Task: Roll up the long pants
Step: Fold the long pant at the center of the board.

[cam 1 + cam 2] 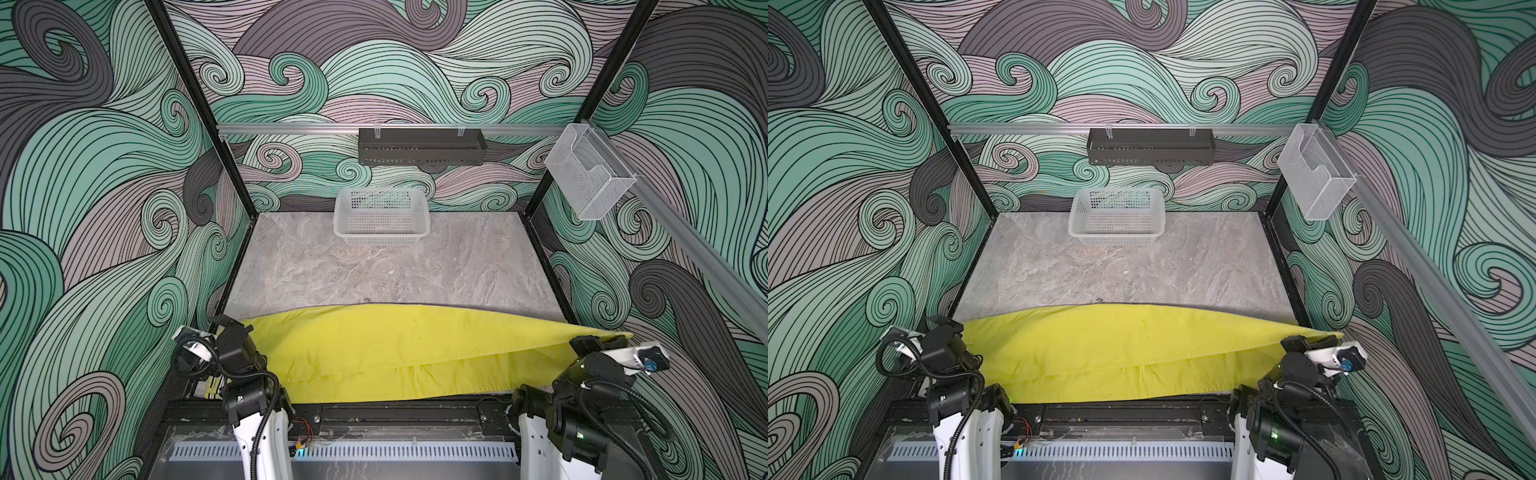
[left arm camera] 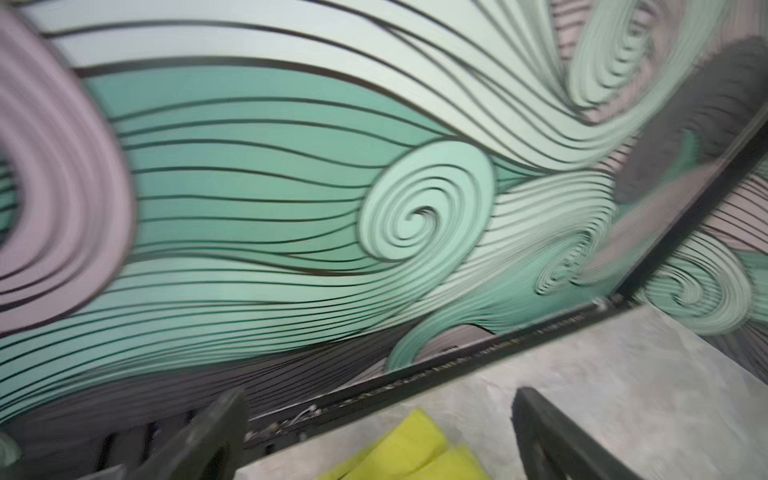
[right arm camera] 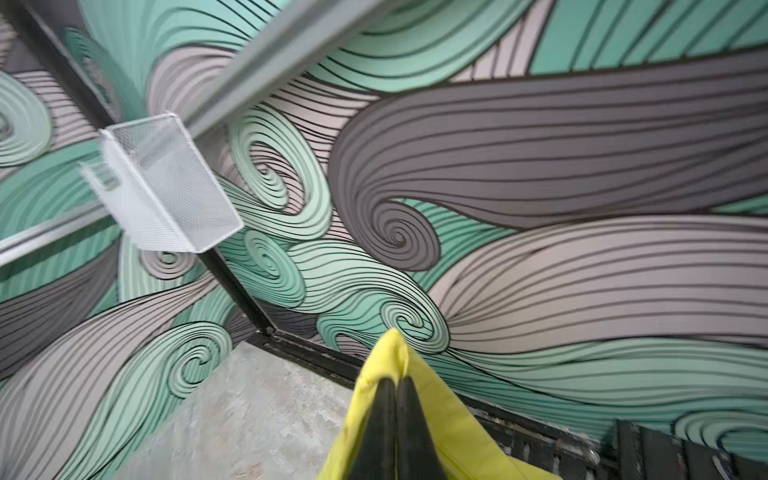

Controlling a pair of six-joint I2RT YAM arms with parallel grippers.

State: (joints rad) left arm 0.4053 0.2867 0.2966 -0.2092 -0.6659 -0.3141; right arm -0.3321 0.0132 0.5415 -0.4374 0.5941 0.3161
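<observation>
The long pants lie along the table's near edge, so the robot's left gripper should press down on their middle and help the right gripper slide them toward the basket.
The long pants are a bright yellow-green band folded lengthwise across the near edge of the table in both top views. My left gripper is open at their left end, and nothing is between its fingers. In the left wrist view the jaws stand wide apart with the pants' corner lying on the table beneath them. My right gripper is shut on the pants' right end and holds that corner off the table. In the right wrist view the fabric wraps the closed fingers.
A white plastic basket stands at the back middle of the grey marble table. A black tray hangs on the back rail. A wire-mesh holder hangs on the right rail, and patterned walls close in both sides.
</observation>
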